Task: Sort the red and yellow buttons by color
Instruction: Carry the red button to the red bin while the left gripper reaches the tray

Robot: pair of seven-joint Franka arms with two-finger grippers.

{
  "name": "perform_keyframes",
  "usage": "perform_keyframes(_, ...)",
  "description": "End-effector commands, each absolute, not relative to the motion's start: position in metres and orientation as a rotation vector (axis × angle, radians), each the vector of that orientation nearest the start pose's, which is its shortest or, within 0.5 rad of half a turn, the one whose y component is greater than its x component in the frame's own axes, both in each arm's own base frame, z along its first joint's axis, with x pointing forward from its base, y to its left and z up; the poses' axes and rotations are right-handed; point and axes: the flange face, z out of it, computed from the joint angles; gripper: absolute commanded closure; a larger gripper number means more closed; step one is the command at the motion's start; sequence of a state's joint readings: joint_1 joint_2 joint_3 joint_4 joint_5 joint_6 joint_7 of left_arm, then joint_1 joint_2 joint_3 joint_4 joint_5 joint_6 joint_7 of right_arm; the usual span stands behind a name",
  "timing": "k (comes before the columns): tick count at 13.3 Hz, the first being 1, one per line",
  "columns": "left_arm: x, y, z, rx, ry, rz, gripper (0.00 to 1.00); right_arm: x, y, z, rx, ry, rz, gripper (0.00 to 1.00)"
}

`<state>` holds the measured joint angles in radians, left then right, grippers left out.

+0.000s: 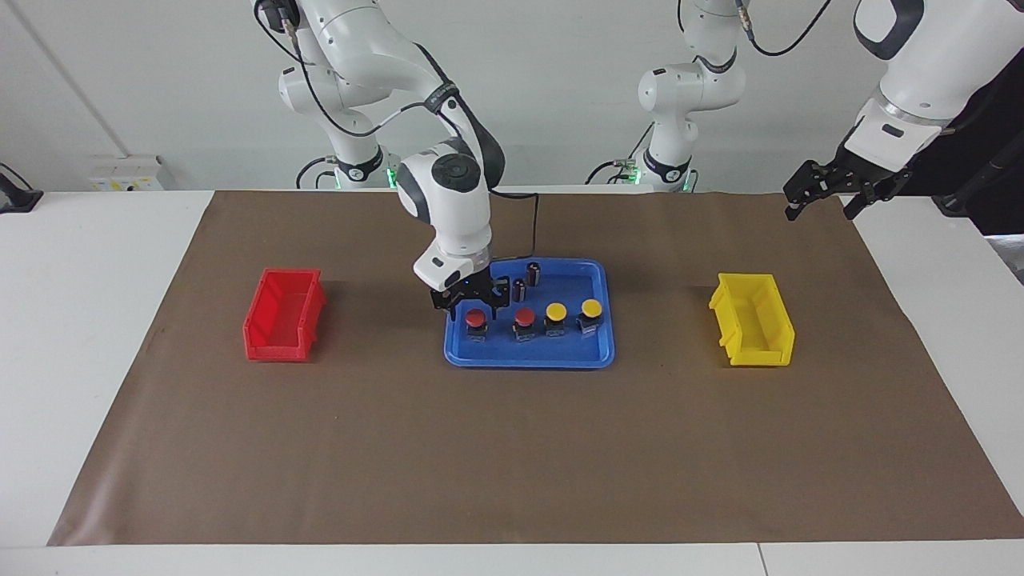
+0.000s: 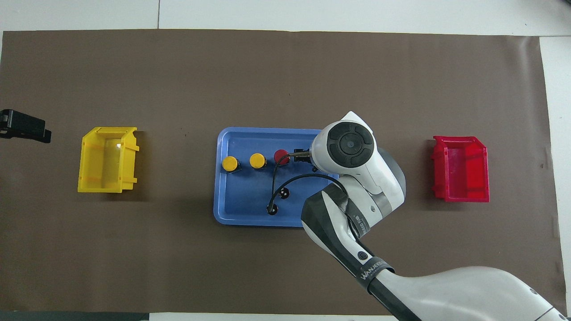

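My gripper will drop the red button in the red bin, and the button should tip onto its side because a wide cap [image 2: 258, 160] tops each button's black base.
A blue tray [image 1: 530, 358] holds a row of four buttons: two red buttons [image 1: 476, 319] [image 1: 524, 317] and two yellow buttons [image 1: 555, 311] [image 1: 591, 307]. My right gripper [image 1: 477, 307] is low over the tray, open, with its fingers on either side of the red button at the right arm's end of the row. In the overhead view the right arm hides that button; the other red button [image 2: 281, 156] and both yellow buttons [image 2: 257, 160] [image 2: 229, 163] show. My left gripper [image 1: 822, 210] waits open in the air over the mat's side edge at the left arm's end.
Two dark cylinders [image 1: 534, 274] [image 1: 519, 290] stand in the tray nearer to the robots than the buttons. A red bin [image 1: 284, 314] sits toward the right arm's end of the brown mat, a yellow bin [image 1: 752, 320] toward the left arm's end.
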<state>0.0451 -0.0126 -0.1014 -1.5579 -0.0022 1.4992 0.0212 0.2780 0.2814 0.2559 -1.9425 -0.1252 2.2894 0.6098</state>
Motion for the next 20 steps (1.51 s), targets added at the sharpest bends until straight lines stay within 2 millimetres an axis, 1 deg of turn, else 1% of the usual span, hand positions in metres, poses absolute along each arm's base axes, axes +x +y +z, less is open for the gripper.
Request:
perform_keyframes(1, 0.533, -0.028, 0.627, -3.115, 0.099, 0.059, 0.00, 0.537, 0.301, 0.337, -3.130, -0.027, -0.138, 0.44)
perform_keyframes(2, 0.531, -0.028, 0.629, -3.116, 0.102, 0.052, 0.00, 0.538, 0.301, 0.336, -3.135, -0.032, -0.141, 0.53)
perform_keyframes(3, 0.531, -0.028, 0.628, -3.116, 0.099, 0.055, 0.00, 0.541, 0.303, 0.340, -3.133, -0.034, -0.148, 0.61)
perform_keyframes(4, 0.531, -0.028, 0.628, -3.114, 0.102, 0.055, 0.00, 0.549, 0.304, 0.353, -3.129, -0.025, -0.164, 0.72)
perform_keyframes(5, 0.531, -0.028, 0.628, -3.114, 0.102, 0.057, 0.00, 0.557, 0.305, 0.369, -3.134, -0.014, -0.163, 0.81)
perform_keyframes(6, 0.532, -0.028, 0.628, -3.116, 0.092, 0.050, 0.00, 0.569, 0.305, 0.387, -3.142, 0.003, -0.152, 0.84)
perform_keyframes(7, 0.534, -0.029, 0.623, -3.117, 0.081, 0.024, 0.00, 0.580, 0.301, 0.410, -3.153, 0.018, -0.141, 0.84)
perform_keyframes(8, 0.530, -0.042, 0.614, -3.118, 0.072, -0.025, 0.00, 0.587, 0.285, 0.430, -3.169, -0.007, -0.120, 0.84)
perform_keyframes(9, 0.523, -0.068, 0.591, -3.120, 0.012, -0.079, 0.00, 0.586, 0.259, 0.456, -3.191, -0.059, -0.106, 0.84)
perform_keyframes(10, 0.513, -0.110, 0.565, -3.127, -0.020, -0.130, 0.00, 0.581, 0.222, 0.474, -3.214, -0.123, -0.068, 0.84)
perform_keyframes(11, 0.509, -0.138, 0.537, -3.133, -0.052, -0.121, 0.01, 0.575, 0.181, 0.487, -3.238, -0.181, -0.015, 0.84)
perform_keyframes(12, 0.505, -0.166, 0.516, -3.134, -0.040, -0.091, 0.03, 0.568, 0.151, 0.493, -3.251, -0.248, 0.032, 0.84)
perform_keyframes(13, 0.500, -0.187, 0.496, -3.135, -0.047, -0.067, 0.06, 0.561, 0.118, 0.495, -3.260, -0.288, 0.060, 0.84)
perform_keyframes(14, 0.498, -0.206, 0.480, -3.142, -0.076, -0.072, 0.10, 0.555, 0.082, 0.490, -3.263, -0.306, 0.092, 0.84)
perform_keyframes(15, 0.497, -0.229, 0.461, -3.149, -0.100, -0.075, 0.12, 0.553, 0.051, 0.484, -3.259, -0.328, 0.120, 0.83)
perform_keyframes(16, 0.496, -0.249, 0.446, -3.159, -0.131, -0.087, 0.15, 0.551, 0.024, 0.478, -3.252, -0.328, 0.143, 0.83)
perform_keyframes(17, 0.495, -0.263, 0.434, -3.164, -0.158, -0.090, 0.18, 0.546, 0.007, 0.472, -3.243, -0.345, 0.142, 0.83)
perform_keyframes(18, 0.494, -0.278, 0.422, -3.172, -0.166, -0.097, 0.19, 0.539, -0.010, 0.461, -3.238, -0.374, 0.127, 0.83)
perform_keyframes(19, 0.494, -0.286, 0.415, -3.179, -0.190, -0.106, 0.19, 0.530, -0.025, 0.449, -3.240, -0.385, 0.110, 0.83)
perform_keyframes(20, 0.489, -0.299, 0.407, -3.181, -0.200, -0.101, 0.19, 0.522, -0.034, 0.438, -3.239, -0.401, 0.098, 0.83)
